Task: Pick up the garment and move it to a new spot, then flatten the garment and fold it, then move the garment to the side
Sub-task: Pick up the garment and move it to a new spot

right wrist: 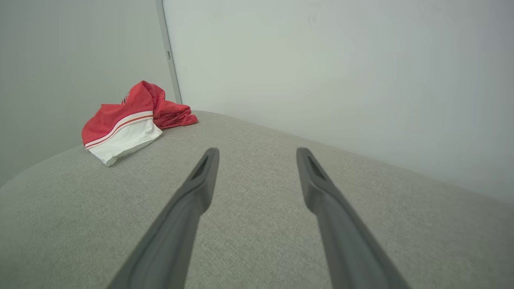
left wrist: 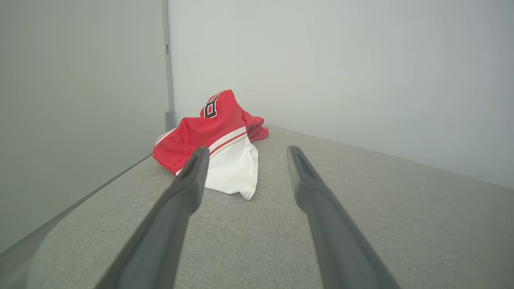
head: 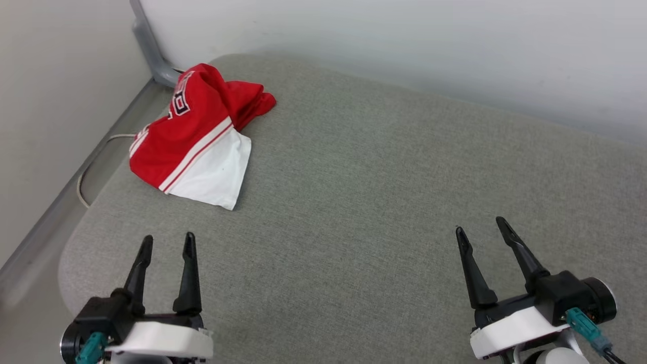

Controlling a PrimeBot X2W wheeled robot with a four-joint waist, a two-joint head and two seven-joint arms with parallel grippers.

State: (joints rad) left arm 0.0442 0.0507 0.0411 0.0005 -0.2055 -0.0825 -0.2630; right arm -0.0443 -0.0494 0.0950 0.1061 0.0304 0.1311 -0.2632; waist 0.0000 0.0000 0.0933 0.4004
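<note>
The garment (head: 203,124) will show more hidden lettering when the robot carries it to a new spot, because a fold cuts off the black letter (head: 180,103).
The garment (head: 194,136) lies crumpled at the far left corner of the grey padded surface (head: 379,202): red cloth, a white sleeve with red-white striped trim, part of a black letter showing. In the left wrist view the garment (left wrist: 217,144) sits just beyond the fingertips, slightly left. From the right wrist the garment (right wrist: 128,124) is far off to the left. My left gripper (head: 168,241) (left wrist: 245,154) hovers open and empty near the front left. At the front right my right gripper (head: 480,225) (right wrist: 257,154) is open too, holding nothing.
A pale wall (head: 404,45) runs along the back edge of the surface. A grey post (head: 149,48) stands at the corner behind the garment. A white cable (head: 93,167) loops on the floor beside the left edge.
</note>
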